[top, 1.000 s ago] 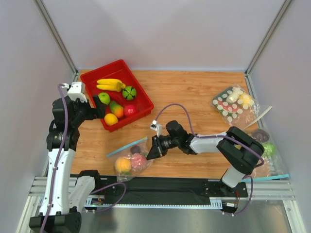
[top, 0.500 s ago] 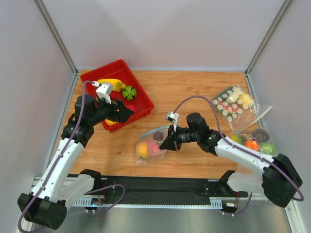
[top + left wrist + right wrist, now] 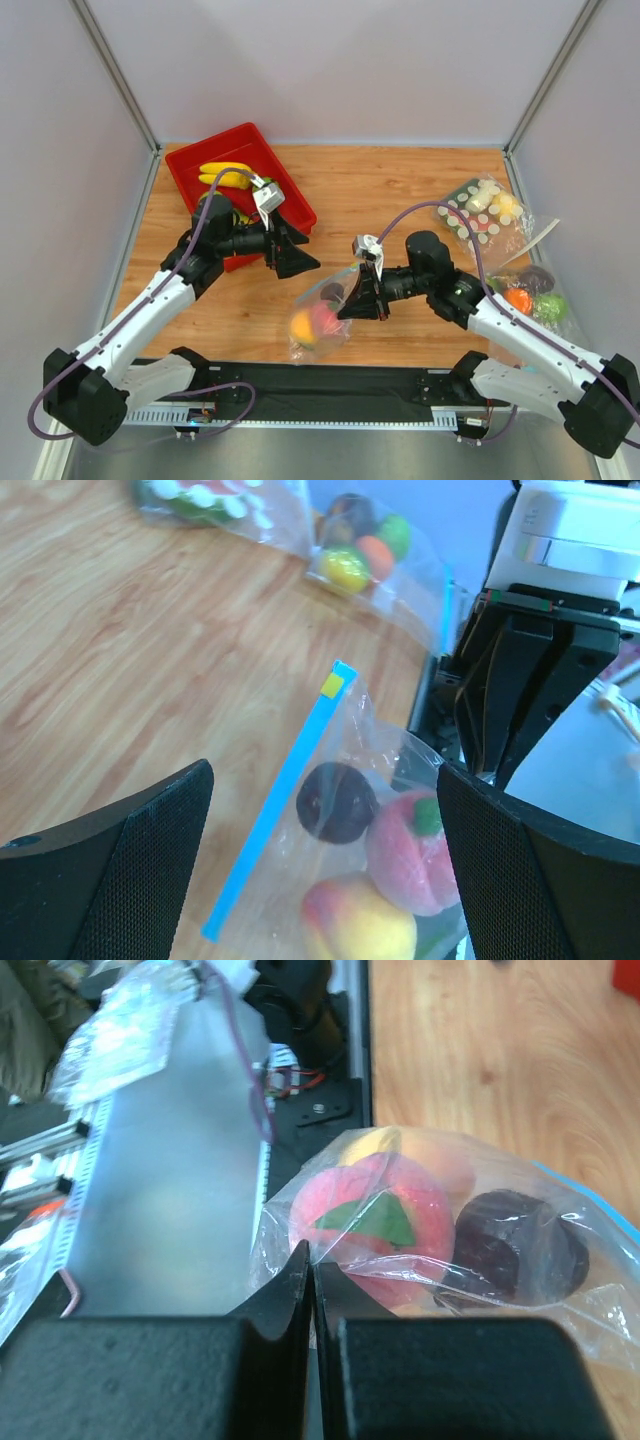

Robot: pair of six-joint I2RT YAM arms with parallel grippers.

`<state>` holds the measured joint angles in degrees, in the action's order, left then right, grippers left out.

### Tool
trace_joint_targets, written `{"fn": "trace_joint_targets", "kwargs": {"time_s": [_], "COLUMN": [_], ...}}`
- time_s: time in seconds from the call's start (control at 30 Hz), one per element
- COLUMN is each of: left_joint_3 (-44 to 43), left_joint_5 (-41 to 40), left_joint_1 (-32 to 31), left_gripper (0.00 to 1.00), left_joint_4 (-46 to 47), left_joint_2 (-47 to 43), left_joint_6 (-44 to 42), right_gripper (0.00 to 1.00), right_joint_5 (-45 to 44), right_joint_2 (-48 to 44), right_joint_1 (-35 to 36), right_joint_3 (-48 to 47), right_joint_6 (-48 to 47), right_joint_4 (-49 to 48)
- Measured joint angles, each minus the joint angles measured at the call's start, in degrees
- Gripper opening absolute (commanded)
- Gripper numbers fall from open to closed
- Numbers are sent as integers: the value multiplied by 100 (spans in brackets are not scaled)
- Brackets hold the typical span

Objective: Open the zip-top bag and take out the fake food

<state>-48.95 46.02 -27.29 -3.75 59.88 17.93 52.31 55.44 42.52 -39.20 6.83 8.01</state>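
My right gripper is pinching the bag beside the pink peach [image 3: 412, 852]. My left gripper should hold the bag near the zip's yellow end [image 3: 333, 685] before my right gripper grips it again there.
The zip-top bag [image 3: 318, 312] is clear with a blue zip strip [image 3: 283, 790] and hangs near the table's front middle. Inside are the fake food: a yellow-orange fruit [image 3: 303, 327], a pink peach [image 3: 325, 318] and a dark purple fruit [image 3: 332, 293]. My right gripper [image 3: 356, 299] is shut on the bag's plastic [image 3: 312, 1265], pinching it just beside the pink peach [image 3: 368, 1218]. My left gripper [image 3: 302, 262] is open and empty, a short way up-left of the bag. In the left wrist view the bag [image 3: 400, 780] lies between its spread fingers [image 3: 110, 880], not touching them.
A red tray [image 3: 197, 165] with bananas [image 3: 228, 175] and other fruit stands at the back left. A bigger crinkly bag [image 3: 478, 215] with white discs and another fruit bag [image 3: 528, 290] lie at the right. A black mat [image 3: 380, 380] runs along the front edge.
My right gripper has carried the bag rightward and up from the front left. My left arm has swung from the red tray toward the bag, jaws open.
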Motion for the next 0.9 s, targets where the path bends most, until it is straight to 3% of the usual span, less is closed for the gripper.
{"fn": "trace_joint_targets", "kwargs": {"time_s": [0.33,0.67,0.9], "left_joint_3": [-90,-168,24], "left_joint_5": [321,612,1209], "left_joint_1": [-750,-1016,-1019], "left_gripper": [99,98,73], "left_joint_4": [407,802,1480], "left_joint_2": [931,1416,1416], "left_joint_6": [13,118,584], "right_gripper": [0,0,0], "right_joint_5": [1187,1513,1528], "right_joint_2": [243,308,343], "right_joint_1": [0,2,0], "right_joint_3": [-640,-660,-660], "right_joint_6": [-133,-186,-293], "right_joint_4": [170,267,291]}}
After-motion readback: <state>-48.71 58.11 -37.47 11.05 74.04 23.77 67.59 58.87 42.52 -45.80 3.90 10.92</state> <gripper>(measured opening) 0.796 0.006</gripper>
